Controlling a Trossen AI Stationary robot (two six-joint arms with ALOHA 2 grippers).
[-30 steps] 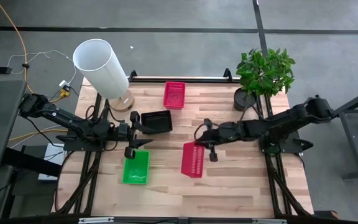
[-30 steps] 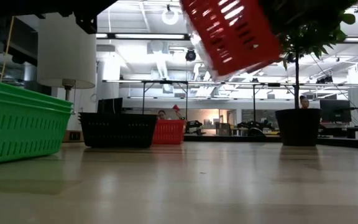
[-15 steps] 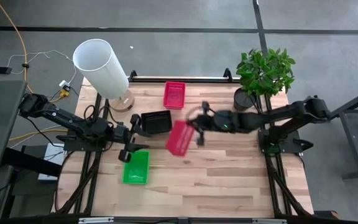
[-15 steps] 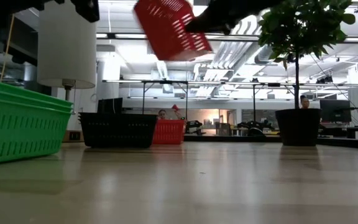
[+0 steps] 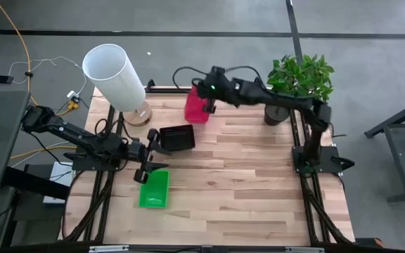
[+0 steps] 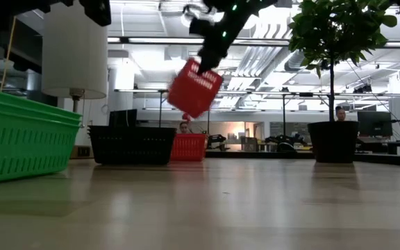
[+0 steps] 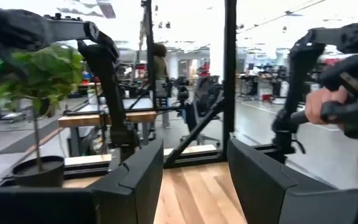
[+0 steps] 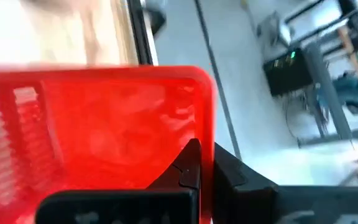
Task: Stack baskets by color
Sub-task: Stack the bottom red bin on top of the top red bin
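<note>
Next, my right gripper lets go of the held red basket [image 6: 192, 92] at the lower red basket [image 6: 187, 147] and presses it down flat, because it hangs too tilted to nest inside.
My right gripper [image 5: 207, 102] is stretched out over the table's far middle, shut on a red basket [image 6: 194, 89] that hangs tilted in the air. Below it a second red basket [image 6: 188, 147] rests on the table, mostly covered by the held one in the high view. Nearer lie a black basket [image 5: 177, 137] and a green basket [image 5: 154, 188], both flat on the wood. My left gripper [image 5: 162, 150] hovers open between the black and green baskets, with nothing between its fingers [image 7: 135, 180]. My right gripper pinches one wall of the red basket at its rim, near a corner [image 8: 205, 127], one finger inside the basket and one outside. The fingers slant down from the table's right. The basket hangs tilted below them, lifted clear above the other red basket.
A tall white cylinder on a round base [image 5: 114, 76] stands at the far left corner. A potted plant [image 5: 297, 84] stands at the far right, close beside my right arm. Bare wood lies across the near and right parts of the table [image 5: 259, 190].
My right gripper has swung from the table's middle toward the far edge and risen, turning as it went. The red basket went with it, lifted clear and tilted, and now hangs over the red basket at the far middle.
</note>
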